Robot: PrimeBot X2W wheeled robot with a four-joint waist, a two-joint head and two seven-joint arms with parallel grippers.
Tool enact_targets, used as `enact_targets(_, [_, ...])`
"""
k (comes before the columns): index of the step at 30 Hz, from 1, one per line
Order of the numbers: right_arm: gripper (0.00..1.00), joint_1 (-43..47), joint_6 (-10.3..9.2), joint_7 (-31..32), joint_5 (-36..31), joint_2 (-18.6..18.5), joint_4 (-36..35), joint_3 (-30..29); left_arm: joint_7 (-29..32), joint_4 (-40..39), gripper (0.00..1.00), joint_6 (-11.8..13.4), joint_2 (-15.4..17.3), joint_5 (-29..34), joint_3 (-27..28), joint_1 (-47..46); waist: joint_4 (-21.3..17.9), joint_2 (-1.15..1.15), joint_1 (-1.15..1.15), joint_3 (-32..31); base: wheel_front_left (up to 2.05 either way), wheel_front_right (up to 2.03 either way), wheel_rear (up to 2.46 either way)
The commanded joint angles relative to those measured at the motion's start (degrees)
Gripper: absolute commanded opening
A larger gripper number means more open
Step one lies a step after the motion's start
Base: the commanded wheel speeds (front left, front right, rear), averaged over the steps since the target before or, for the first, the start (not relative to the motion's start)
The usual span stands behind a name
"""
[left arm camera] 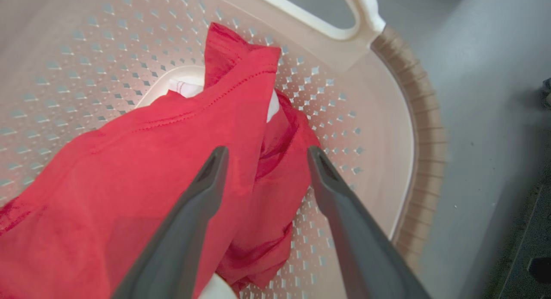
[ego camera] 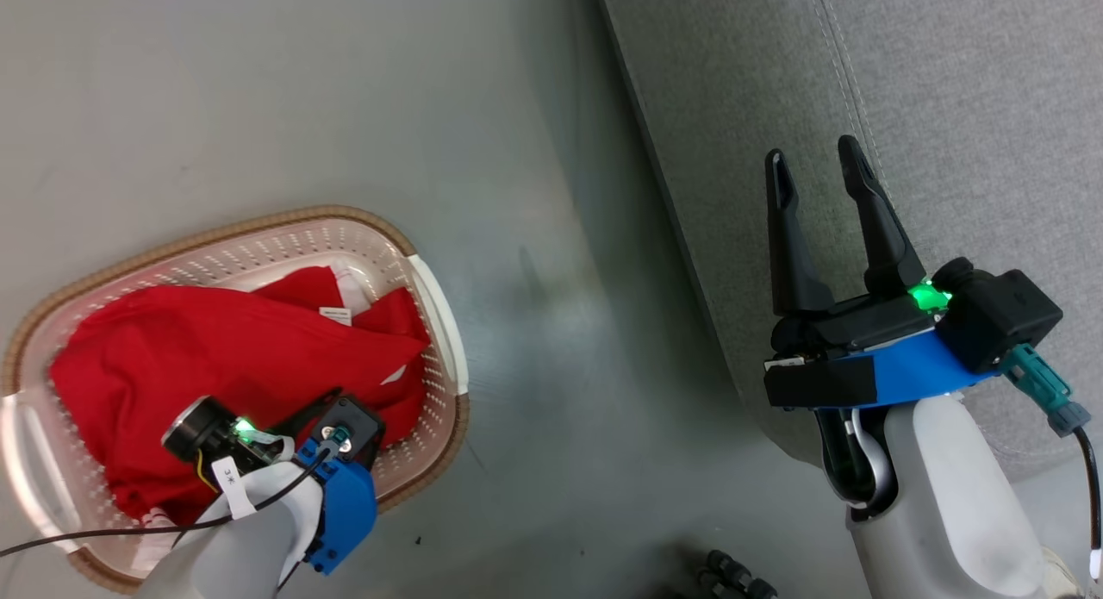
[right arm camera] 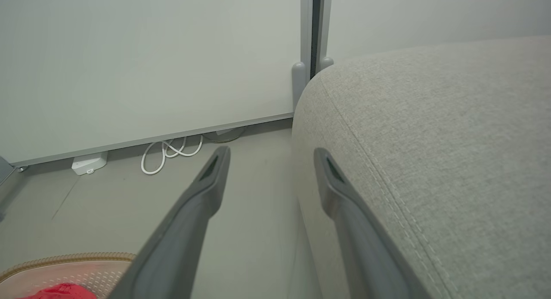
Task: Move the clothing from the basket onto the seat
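I expect another red piece of clothing to stay in the basket when I lift the fold of clothing, because the clothing fold's edge lies over a crumpled red layer.
The basket stands on the floor at the lower left, and red clothing with small white parts fills it. My left arm's wrist hangs over the basket's near end. In the left wrist view my left gripper is open just above the clothing, its fingers astride a fold, near the basket's perforated wall. My right gripper is open and holds nothing, over the front edge of the grey seat. In the right wrist view that gripper points along the seat edge.
Bare grey floor lies between basket and seat. A coiled white cable and a small white box lie at the foot of the wall. Dark objects sit at the bottom edge of the head view.
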Motion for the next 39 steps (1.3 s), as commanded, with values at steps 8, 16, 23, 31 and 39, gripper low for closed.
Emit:
enact_targets(8, [1.00,-2.62,-0.04,-0.49,2.66,0.00,-0.27,2.18,1.15,5.35,1.00,4.44,1.67,1.06,-0.15,-4.04,-3.06,0.00,-0.01,4.65,0.00,0.00,0.00])
enact_targets(16, [1.00,-2.96,-0.04,-0.50,2.96,0.00,-0.83,2.39,3.00,9.17,1.00,8.12,2.62,1.52,-0.59,-6.29,-2.97,0.00,-0.01,6.00,0.00,0.00,0.00])
enact_targets(23, [1.00,-3.19,-0.04,-0.51,3.49,-0.01,-0.92,2.79,0.40,9.62,1.00,10.18,3.05,-1.70,2.12,-7.38,-2.29,0.00,-0.01,6.19,0.00,0.00,0.00])
enact_targets(31, [1.00,-3.59,-0.04,-0.51,3.94,-0.01,-1.11,3.19,-1.21,10.09,0.94,10.40,2.72,-5.23,4.72,-8.42,-1.94,0.00,-0.01,6.55,0.00,0.00,0.00])
enact_targets(39, [1.00,-3.52,-0.04,-0.51,3.93,-0.01,-0.71,3.48,-3.09,10.76,0.80,9.53,1.26,-7.68,5.58,-9.08,-1.56,0.00,-0.01,6.22,0.00,0.00,0.00])
